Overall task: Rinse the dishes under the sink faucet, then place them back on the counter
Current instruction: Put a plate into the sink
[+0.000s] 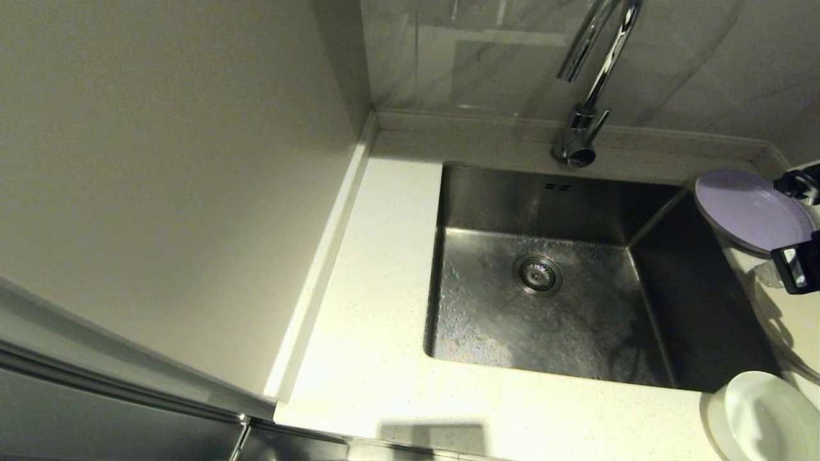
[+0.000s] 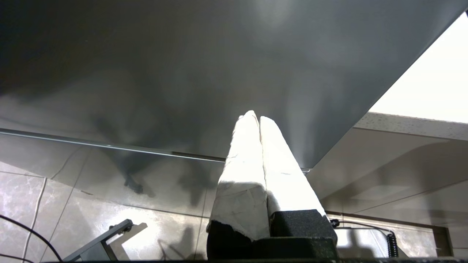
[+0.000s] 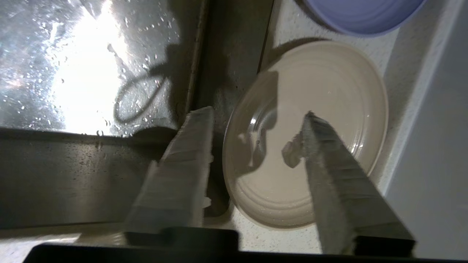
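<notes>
The cream-beige plate's rim (image 3: 227, 147) hangs over the basin (image 3: 221, 103), and my right gripper's open fingers straddle it. I keep lowering until the plate's rim is between the fingers, then close them.
The cream-beige plate (image 3: 329, 91) lies flat on the counter (image 3: 252, 239) beside the sink's rim. My right gripper (image 3: 254, 113) hovers open above it, one finger over the plate and the other over the sink's edge, holding nothing. The lilac-purple plate (image 1: 751, 208) rests on the right counter just behind; its edge also shows in the right wrist view (image 3: 362, 14). The white bowl (image 1: 765, 416) stands at the near right corner. The faucet (image 1: 592, 83) rises behind the sink (image 1: 532, 205). My left gripper (image 2: 255, 117) is shut and empty, parked low beside the cabinet.
The basin floor is wet, with the strainer drain (image 1: 537, 274) at its middle. A wall panel (image 1: 160, 160) closes the left side. The counter (image 1: 378, 307) runs left of and in front of the basin. The right arm's black body (image 1: 797, 266) is at the right edge.
</notes>
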You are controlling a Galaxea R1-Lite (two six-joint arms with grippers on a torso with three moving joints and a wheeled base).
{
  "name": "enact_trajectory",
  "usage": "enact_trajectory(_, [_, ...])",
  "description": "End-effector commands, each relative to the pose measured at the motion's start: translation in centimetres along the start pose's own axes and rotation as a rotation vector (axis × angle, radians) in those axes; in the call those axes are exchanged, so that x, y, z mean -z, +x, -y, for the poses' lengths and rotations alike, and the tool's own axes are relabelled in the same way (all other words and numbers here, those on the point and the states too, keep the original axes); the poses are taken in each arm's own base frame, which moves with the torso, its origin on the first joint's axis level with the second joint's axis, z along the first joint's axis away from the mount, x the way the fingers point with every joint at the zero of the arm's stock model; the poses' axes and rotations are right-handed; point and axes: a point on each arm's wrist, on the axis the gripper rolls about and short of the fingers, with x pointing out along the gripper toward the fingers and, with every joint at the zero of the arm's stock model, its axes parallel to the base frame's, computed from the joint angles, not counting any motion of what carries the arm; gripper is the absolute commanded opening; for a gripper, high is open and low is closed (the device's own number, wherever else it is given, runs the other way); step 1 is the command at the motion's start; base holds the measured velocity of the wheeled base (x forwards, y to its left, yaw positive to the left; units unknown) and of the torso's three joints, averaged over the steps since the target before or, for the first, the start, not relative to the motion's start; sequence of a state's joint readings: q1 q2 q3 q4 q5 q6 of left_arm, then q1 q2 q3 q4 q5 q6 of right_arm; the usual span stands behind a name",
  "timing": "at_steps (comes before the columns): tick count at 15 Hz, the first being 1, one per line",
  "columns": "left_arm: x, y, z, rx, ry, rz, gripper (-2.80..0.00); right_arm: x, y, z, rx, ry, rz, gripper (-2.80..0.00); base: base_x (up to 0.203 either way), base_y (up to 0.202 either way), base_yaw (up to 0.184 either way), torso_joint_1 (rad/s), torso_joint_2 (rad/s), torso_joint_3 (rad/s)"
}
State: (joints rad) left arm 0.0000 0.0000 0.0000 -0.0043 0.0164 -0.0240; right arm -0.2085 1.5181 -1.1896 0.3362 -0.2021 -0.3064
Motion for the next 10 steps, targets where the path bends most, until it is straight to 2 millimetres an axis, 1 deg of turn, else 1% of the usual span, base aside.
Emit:
enact_trajectory(1, [0.0, 0.0, 0.0, 0.000, -0.001, 0.003, -2.80, 0.1, 1.6, 0.3, -0.004, 0.018, -0.040, 0.00, 0.000, 0.000, 0.000, 0.000, 0.00, 0.000])
enact_trajectory(3, [0.0, 0.0, 0.0, 0.000, -0.001, 0.003, -2.80, -0.1, 2.9, 0.3, -0.004, 0.110, -0.068, 0.00, 0.000, 0.000, 0.000, 0.000, 0.00, 0.000])
enact_trajectory(5, [0.0, 0.0, 0.0, 0.000, -0.001, 0.003, -2.80, 0.1, 4.0, 0.2, -0.007, 0.167, -0.097, 0.00, 0.000, 0.000, 0.000, 0.000, 0.00, 0.000])
enact_trajectory(10, [0.0, 0.0, 0.0, 0.000, -0.001, 0.003, -2.80, 0.5, 5.9, -0.3, -0.018, 0.191, -0.151, 0.00, 0.000, 0.000, 0.000, 0.000, 0.00, 0.000])
